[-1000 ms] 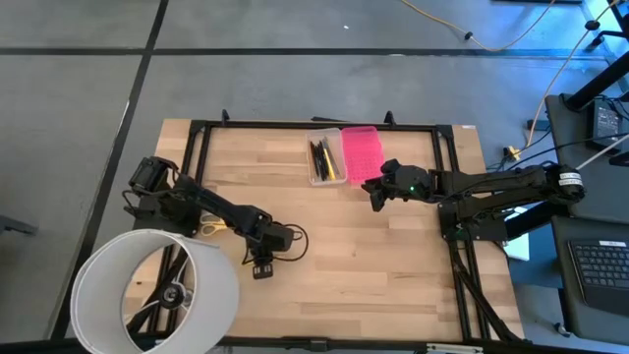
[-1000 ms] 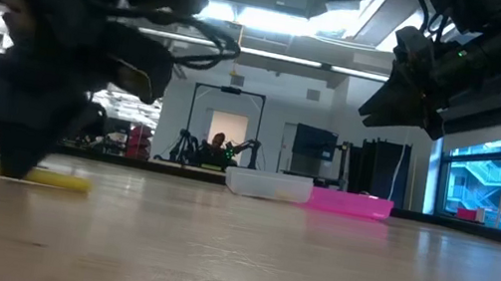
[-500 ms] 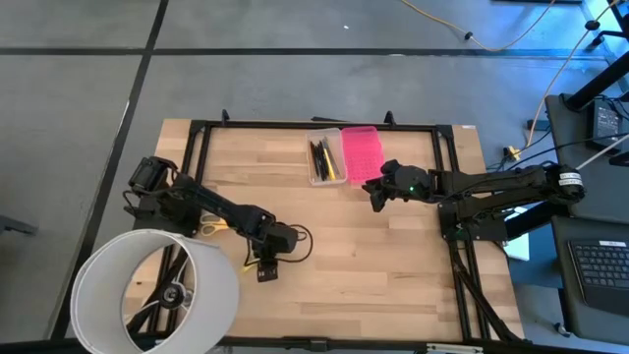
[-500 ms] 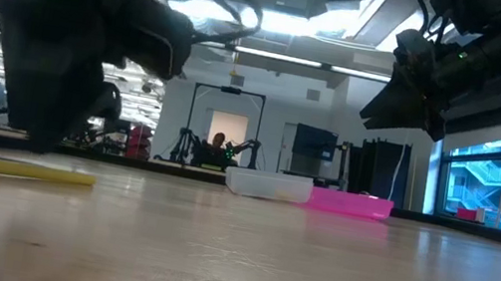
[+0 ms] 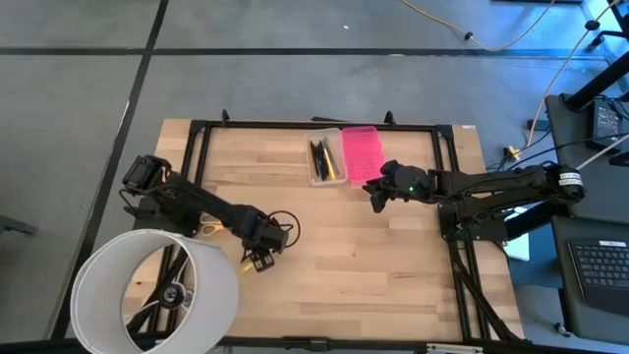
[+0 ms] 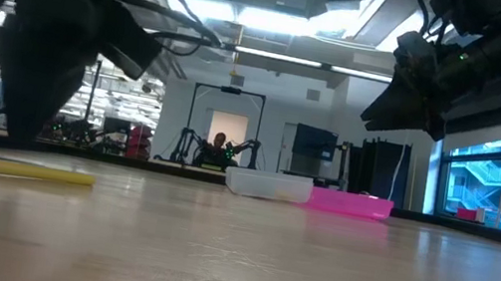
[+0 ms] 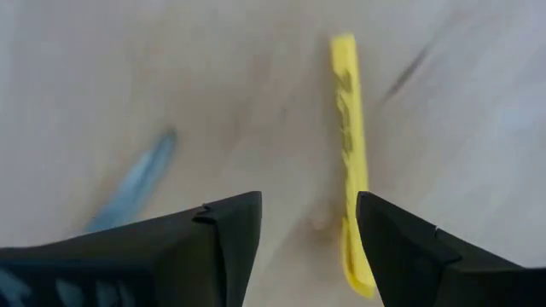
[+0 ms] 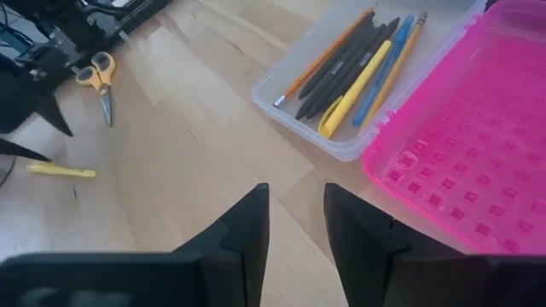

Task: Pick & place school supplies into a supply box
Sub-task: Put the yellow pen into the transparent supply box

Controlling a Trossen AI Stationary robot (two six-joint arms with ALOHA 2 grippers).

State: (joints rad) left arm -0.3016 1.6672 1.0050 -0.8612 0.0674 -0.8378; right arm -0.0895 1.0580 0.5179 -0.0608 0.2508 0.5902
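I should keep my left gripper open and center it over the marker before I close it, because the yellow marker's near end is in line with one finger.
A yellow marker lies flat on the wooden table, also seen in the low view as the marker. My left gripper hovers open just above it, the marker's near end beside one finger, touching nothing. Yellow-handled scissors lie by the left arm. The clear supply box at the far middle holds several pens, a pencil and a yellow marker. Its pink lid lies beside it. My right gripper hangs open and empty above the table near the lid.
A big white hoop stands at the table's near left corner, close to the left arm. A black rail frame runs round the table's far and side edges. Bare wood spreads over the middle and near right.
My left gripper has risen off the table, where its tips stood down at the yellow marker, and has drawn slightly toward the far edge. The marker stays lying flat where it was. My right gripper has kept still.
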